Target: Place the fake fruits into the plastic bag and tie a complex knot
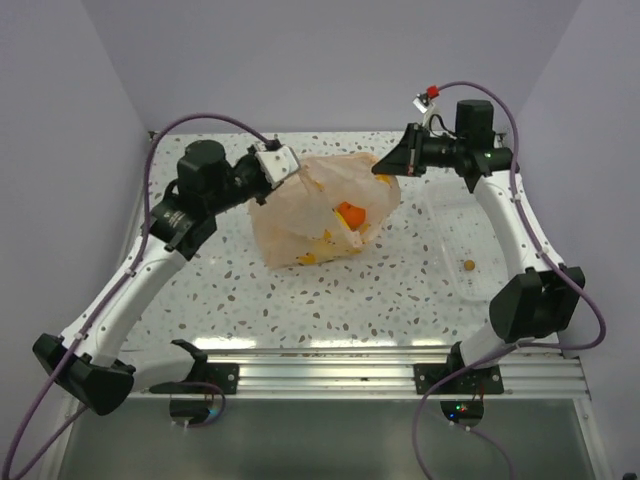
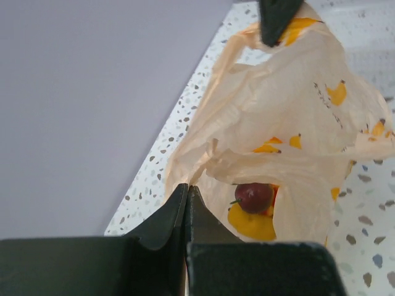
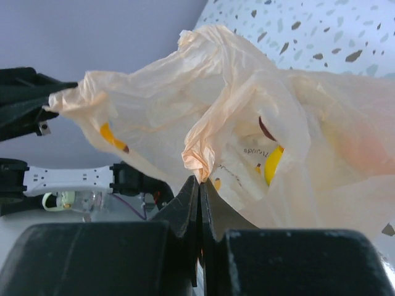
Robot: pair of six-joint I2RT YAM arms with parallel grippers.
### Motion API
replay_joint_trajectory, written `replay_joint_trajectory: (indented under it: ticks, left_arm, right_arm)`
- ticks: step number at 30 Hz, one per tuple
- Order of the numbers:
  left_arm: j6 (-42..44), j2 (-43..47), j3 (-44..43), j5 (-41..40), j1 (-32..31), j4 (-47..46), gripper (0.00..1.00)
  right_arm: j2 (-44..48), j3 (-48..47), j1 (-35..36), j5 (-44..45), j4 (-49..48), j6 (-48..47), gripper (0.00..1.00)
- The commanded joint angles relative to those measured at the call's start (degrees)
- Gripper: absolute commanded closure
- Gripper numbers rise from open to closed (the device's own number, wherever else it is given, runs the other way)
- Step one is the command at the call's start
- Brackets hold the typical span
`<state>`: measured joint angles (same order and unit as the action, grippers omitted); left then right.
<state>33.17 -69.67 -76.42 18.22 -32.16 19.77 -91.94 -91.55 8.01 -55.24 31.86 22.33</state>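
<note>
The plastic bag's front edge (image 1: 354,238) hangs low by the orange, so my left gripper should lift the plastic bag's upper edge (image 1: 264,206) and stretch it upright before the knot.
The peach-orange plastic bag (image 1: 320,210) stands on the speckled table between my two arms, its top stretched sideways. Inside show a round orange (image 1: 350,213), a dark plum (image 2: 253,196) and yellow banana pieces (image 2: 250,225). My left gripper (image 1: 288,172) is shut on the bag's left upper edge, and the film bunches right at its tips (image 2: 187,187). On the far right side, my right gripper (image 1: 388,165) is shut on a twisted bunch of bag film (image 3: 199,157). No knot shows.
A clear white tray (image 1: 455,225) lies right of the bag, with one small orange-brown piece (image 1: 468,265) in it. Lilac walls close in the table at the back and both sides. An aluminium rail (image 1: 330,365) runs along the near edge.
</note>
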Motion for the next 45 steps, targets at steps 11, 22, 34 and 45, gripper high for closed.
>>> replay_joint_trajectory:
  ticks: [11, 22, 34, 45]
  left_arm:
    - [-38.2, 0.7, -0.7, 17.7, 19.1, -16.0, 1.00]
    - [-34.5, -3.5, 2.2, 38.7, 20.6, -22.9, 1.00]
    - [-49.9, -8.8, -8.0, 43.9, 23.2, -34.5, 1.00]
    - [-46.2, -9.7, -8.7, 39.4, 26.0, -31.5, 1.00]
  right_arm:
    - [8.5, 0.8, -3.7, -7.1, -16.4, 3.1, 0.96]
    - [6.5, 9.5, -3.5, -12.3, -38.4, 27.3, 0.80]
    - [13.1, 10.7, -3.2, -10.1, -69.8, 53.4, 1.00]
    - [9.1, 6.5, -5.6, -7.3, -42.8, 27.7, 1.00]
